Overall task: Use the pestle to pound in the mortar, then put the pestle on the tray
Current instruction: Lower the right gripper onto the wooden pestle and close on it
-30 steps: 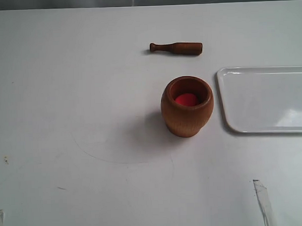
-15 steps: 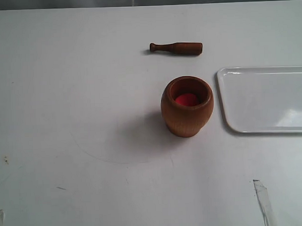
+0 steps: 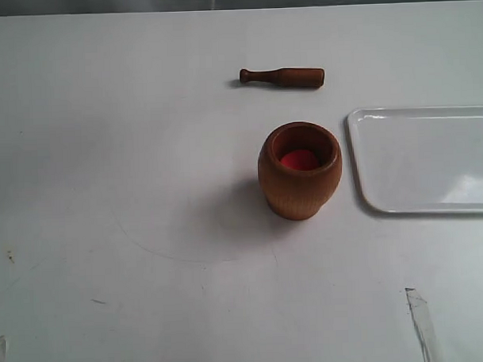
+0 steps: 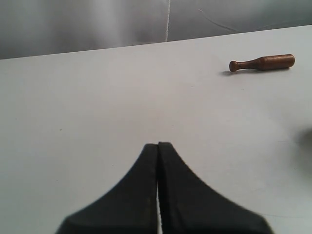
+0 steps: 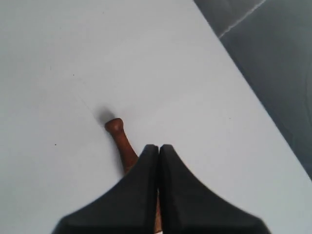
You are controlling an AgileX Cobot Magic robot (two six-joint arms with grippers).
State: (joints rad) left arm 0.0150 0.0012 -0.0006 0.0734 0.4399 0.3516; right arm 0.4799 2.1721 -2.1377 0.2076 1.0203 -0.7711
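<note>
My right gripper goes down next and closes across the slim handle (image 3: pixel 260 75), since the pestle (image 3: pixel 300 77) lies lengthwise under the fingers and clear of the mortar.
The light brown wooden mortar (image 3: pixel 300 175) stands upright mid-table with something red (image 3: pixel 299 159) inside. The dark pestle (image 3: pixel 282 77) lies flat on the table behind it, knobbed handle pointing left; it also shows in the left wrist view (image 4: pixel 262 63). The white tray (image 3: pixel 427 162) lies empty to the mortar's right. My left gripper (image 4: pixel 158 145) is shut and holds nothing, far from the pestle. My right gripper (image 5: pixel 158 146) is shut and empty, above the pestle (image 5: pixel 122 139), whose thick end is hidden behind its fingers. Neither gripper shows in the exterior view.
A strip of clear tape (image 3: pixel 422 322) sticks to the white table near the front right. Small dark marks (image 3: pixel 9 256) dot the front left. The table's far edge (image 3: pixel 220 9) runs behind the pestle, with a grey backdrop beyond.
The mortar, pestle and tray have not moved. A tiny dark sliver has appeared at the right edge of the exterior view, over the tray.
</note>
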